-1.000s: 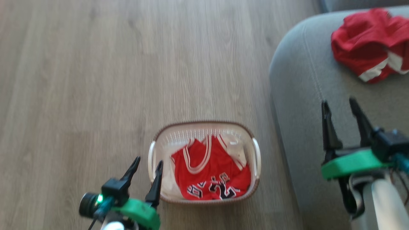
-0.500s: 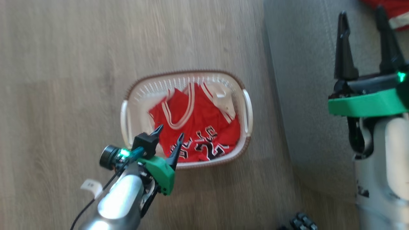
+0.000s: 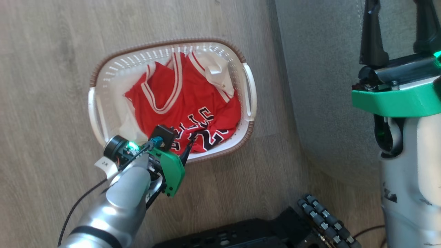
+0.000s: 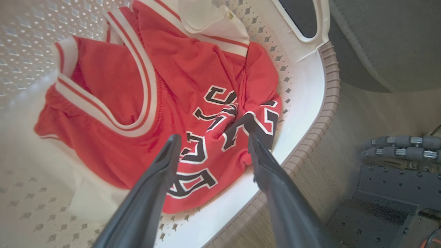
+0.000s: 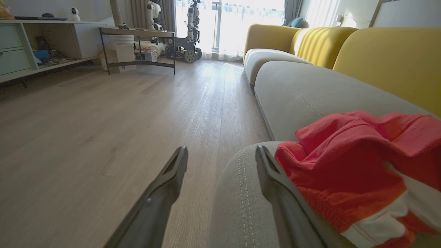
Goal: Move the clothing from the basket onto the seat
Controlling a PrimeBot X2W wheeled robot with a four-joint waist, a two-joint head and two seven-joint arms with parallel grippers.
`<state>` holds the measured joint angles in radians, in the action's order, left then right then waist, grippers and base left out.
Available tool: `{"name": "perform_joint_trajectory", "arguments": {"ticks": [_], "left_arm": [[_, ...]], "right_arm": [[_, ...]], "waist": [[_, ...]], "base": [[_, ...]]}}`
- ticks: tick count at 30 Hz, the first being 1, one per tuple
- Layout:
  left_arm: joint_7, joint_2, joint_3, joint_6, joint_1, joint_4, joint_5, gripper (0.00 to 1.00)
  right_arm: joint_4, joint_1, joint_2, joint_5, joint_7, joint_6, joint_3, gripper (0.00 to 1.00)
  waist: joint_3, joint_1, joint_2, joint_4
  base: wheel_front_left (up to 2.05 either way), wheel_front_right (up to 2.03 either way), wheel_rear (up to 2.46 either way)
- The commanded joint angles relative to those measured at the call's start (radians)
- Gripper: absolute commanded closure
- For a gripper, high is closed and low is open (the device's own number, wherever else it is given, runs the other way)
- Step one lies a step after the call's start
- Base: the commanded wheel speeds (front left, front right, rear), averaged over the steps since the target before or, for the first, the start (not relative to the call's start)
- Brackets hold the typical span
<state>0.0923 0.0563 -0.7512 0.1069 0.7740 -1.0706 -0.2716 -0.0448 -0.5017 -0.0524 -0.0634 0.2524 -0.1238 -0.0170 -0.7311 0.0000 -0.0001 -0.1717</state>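
Observation:
The white cloth (image 3: 216, 67) meets the red cloth along a striped trim (image 3: 198, 65). The white cloth will hang down as a sleeve when I pick up the jersey.
A red sleeveless jersey (image 3: 179, 100) with white trim and black numerals lies crumpled in the cream basket (image 3: 165, 43) on the floor. My left gripper (image 3: 182, 136) is open, tips down inside the basket's near end. In the left wrist view the left gripper (image 4: 212, 137) straddles the numerals on the jersey (image 4: 172, 79), inside the basket's brown rim (image 4: 330, 96); I cannot tell if the tips touch cloth. Over the grey seat (image 3: 320, 86), my right gripper (image 3: 396, 20) stands open and holds nothing. In the right wrist view the right gripper (image 5: 222, 150) is beside red shorts (image 5: 344, 172) lying on the seat (image 5: 241, 193).
My own dark base with roller wheels (image 3: 324, 217) sits just below the basket. Wood floor (image 3: 44, 86) surrounds the basket on the left. Yellow backrests (image 5: 386, 55) line the sofa; a metal-legged table (image 5: 137, 34) and another robot (image 5: 191, 31) stand far across the room.
The head camera has tilted down, shifting the whole picture. My left gripper has gone from beside the basket's left handle into the basket, over the jersey's numerals. Both grippers stay open.

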Motion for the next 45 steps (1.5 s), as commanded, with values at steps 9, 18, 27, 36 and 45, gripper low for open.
{"name": "perform_joint_trajectory", "arguments": {"ticks": [9, 18, 27, 36, 45], "left_arm": [[-0.032, 0.000, -0.051, 0.018, 0.081, -0.104, 0.016, 0.00], [-0.066, 0.017, -0.078, 0.022, 0.129, -0.167, 0.011, 0.00], [-0.110, 0.026, -0.102, 0.023, 0.142, -0.191, -0.002, 1.00], [-0.072, 0.022, -0.115, 0.024, 0.147, -0.181, -0.031, 1.00], [0.029, 0.007, -0.100, 0.024, 0.143, -0.139, -0.094, 1.00]], "right_arm": [[-0.082, -0.031, 0.002, -0.022, 0.009, -0.007, 0.087, 0.00], [-0.109, -0.035, 0.002, -0.030, 0.009, -0.007, 0.123, 0.00], [-0.108, -0.041, 0.002, -0.046, 0.009, -0.007, 0.150, 0.00], [-0.089, -0.038, 0.002, -0.049, 0.009, -0.007, 0.148, 0.00], [-0.017, 0.002, 0.002, -0.047, 0.009, -0.007, 0.141, 0.00]], "waist": [[-0.089, 0.0000, 0.0001, -0.061], [-0.122, 0.0000, 0.0001, -0.088], [-0.124, 0.0000, 0.0001, -0.108], [-0.085, 0.0000, 0.0001, -0.105], [0.048, 0.0000, 0.0001, -0.051]], "base": [[0.00, 0.00, 0.00], [0.00, 0.00, 0.00], [0.00, 0.00, 0.00], [0.00, 0.00, 0.00], [0.00, 0.00, 0.00]]}}
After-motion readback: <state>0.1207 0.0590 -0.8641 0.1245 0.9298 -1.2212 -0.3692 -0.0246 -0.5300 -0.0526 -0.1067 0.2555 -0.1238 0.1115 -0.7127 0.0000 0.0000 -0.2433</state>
